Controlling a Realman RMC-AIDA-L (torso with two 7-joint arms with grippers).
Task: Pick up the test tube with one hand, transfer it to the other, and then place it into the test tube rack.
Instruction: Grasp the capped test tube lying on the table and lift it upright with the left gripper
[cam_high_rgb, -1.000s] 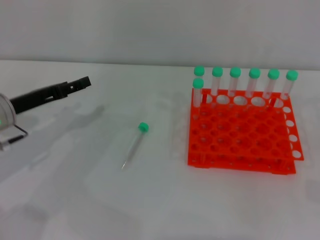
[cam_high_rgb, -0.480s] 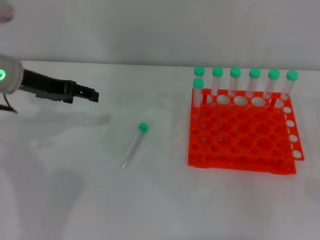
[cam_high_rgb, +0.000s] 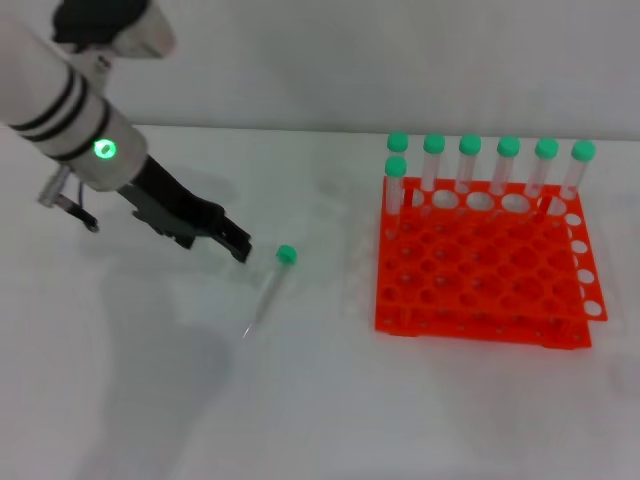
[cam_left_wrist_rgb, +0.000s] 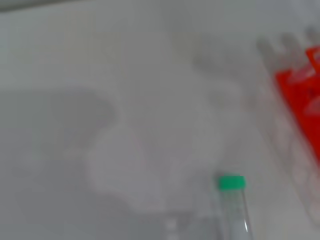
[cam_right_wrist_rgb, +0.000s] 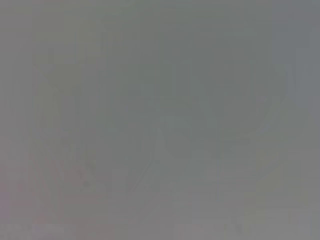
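Note:
My left gripper keeps going toward the tube's lower half (cam_high_rgb: 258, 312) until its fingers are on both sides of it, and then closes, because the test tube (cam_high_rgb: 272, 282) is lying alone, clear of the rack.
A clear test tube (cam_high_rgb: 268, 290) with a green cap lies flat on the white table, its cap toward the back and its pointed tip toward the front. It also shows in the left wrist view (cam_left_wrist_rgb: 234, 202). My left gripper (cam_high_rgb: 238, 243) hangs just left of the tube's cap, a little apart from it, and holds nothing. The orange-red test tube rack (cam_high_rgb: 480, 270) stands at the right and shows in the left wrist view (cam_left_wrist_rgb: 302, 95). My right gripper is out of view.
Several green-capped tubes (cam_high_rgb: 470, 165) stand upright in the rack's back row, and one (cam_high_rgb: 396, 185) stands in the second row at the left. A grey wall runs behind the table.
My left arm has swung in from the left and come forward and right, bringing its gripper from the table's far left to just beside the tube's cap. The tube has not moved.

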